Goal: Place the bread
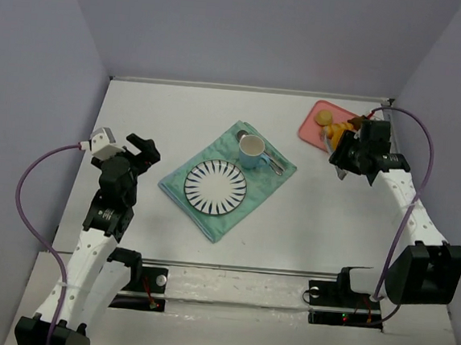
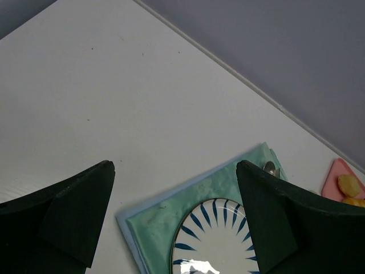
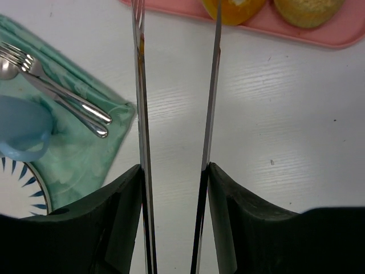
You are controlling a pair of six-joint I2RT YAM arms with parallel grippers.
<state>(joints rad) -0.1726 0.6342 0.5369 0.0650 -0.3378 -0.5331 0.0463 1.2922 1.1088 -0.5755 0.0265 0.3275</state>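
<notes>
I should keep moving my right gripper in until the two blades of the tongs are on either side of the orange-yellow piece [image 3: 236, 10], because the tongs are open and that piece is at the tray's near edge [image 3: 261, 29].
Several pieces of bread lie on a pink tray [image 1: 309, 124] at the far right, among them a tan bun [image 1: 323, 116] [image 3: 308, 8], an orange-yellow piece [image 1: 337, 132] [image 3: 231, 8] and a browner one. My right gripper [image 1: 347, 154] [image 3: 174, 168] is half open around a pair of metal tongs [image 3: 141, 85], whose two blades stand apart. The blade tips reach the tray's near edge beside the orange-yellow piece, with nothing held between them. Near the table's left side my left gripper [image 1: 144, 149] [image 2: 174, 171] hangs open and empty.
In the middle lies a green cloth [image 1: 202, 218] [image 2: 154, 228] with a white plate with blue rays [image 1: 215, 186] [image 2: 217, 240], a blue cup [image 1: 253, 150] [image 3: 20, 128] and a fork and spoon [image 1: 276, 162] [image 3: 57, 94]. Grey walls enclose the table.
</notes>
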